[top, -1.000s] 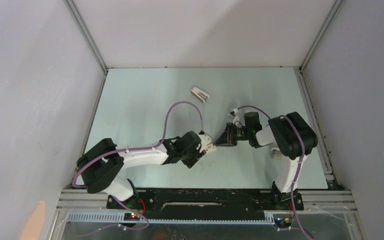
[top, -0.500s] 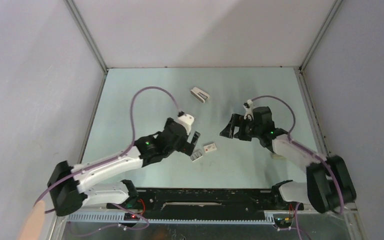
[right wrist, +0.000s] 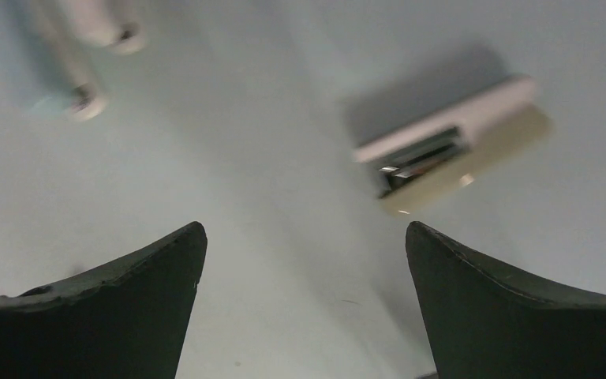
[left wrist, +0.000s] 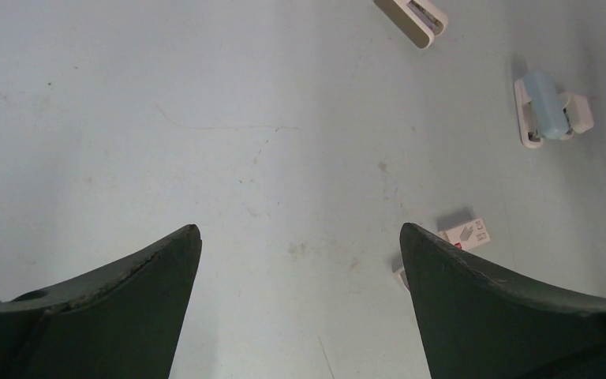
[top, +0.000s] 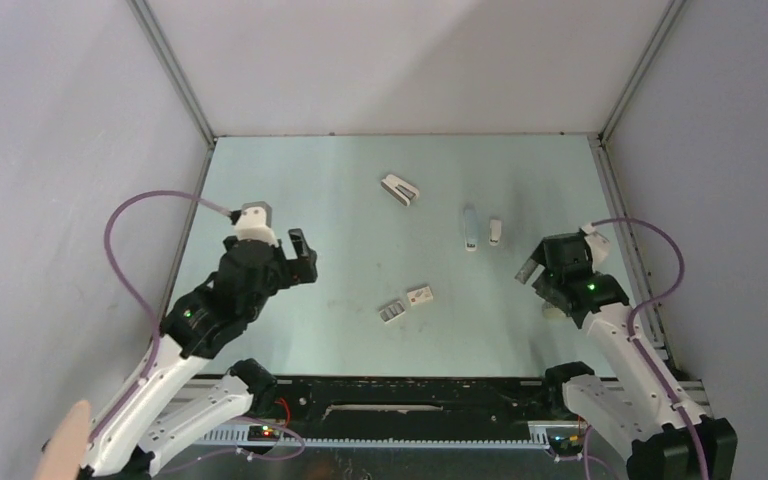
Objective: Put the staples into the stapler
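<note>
I keep moving my right gripper, fingers open, toward the beige stapler (right wrist: 451, 146) by my right arm until they straddle its sides (right wrist: 477, 164), as it lies clear of the things around it.
The staples (top: 392, 311) lie in their small white tray on the pale green table, near the middle front. In the left wrist view only a corner of the staples' tray (left wrist: 400, 276) shows behind my right-hand finger. A pale blue and white stapler (top: 470, 229) (left wrist: 543, 106) lies further back, with a short white piece (top: 495, 232) beside it. A second, beige and white stapler (top: 400, 188) (right wrist: 450, 146) lies behind that. My left gripper (top: 303, 256) (left wrist: 300, 229) hangs open to the left of the staples, holding nothing. My right gripper (top: 532, 268) (right wrist: 306, 227) is open and empty at the right.
The white box sleeve with a red mark (top: 420, 295) (left wrist: 467, 234) lies just right of the staple tray. A small white object (top: 553, 312) sits partly under the right arm. Grey walls and metal rails enclose the table (top: 290, 180) on three sides.
Both grippers opened and let go of the staple box, whose tray and sleeve now lie apart on the table. The left arm drew back to the left, the right arm to the right.
</note>
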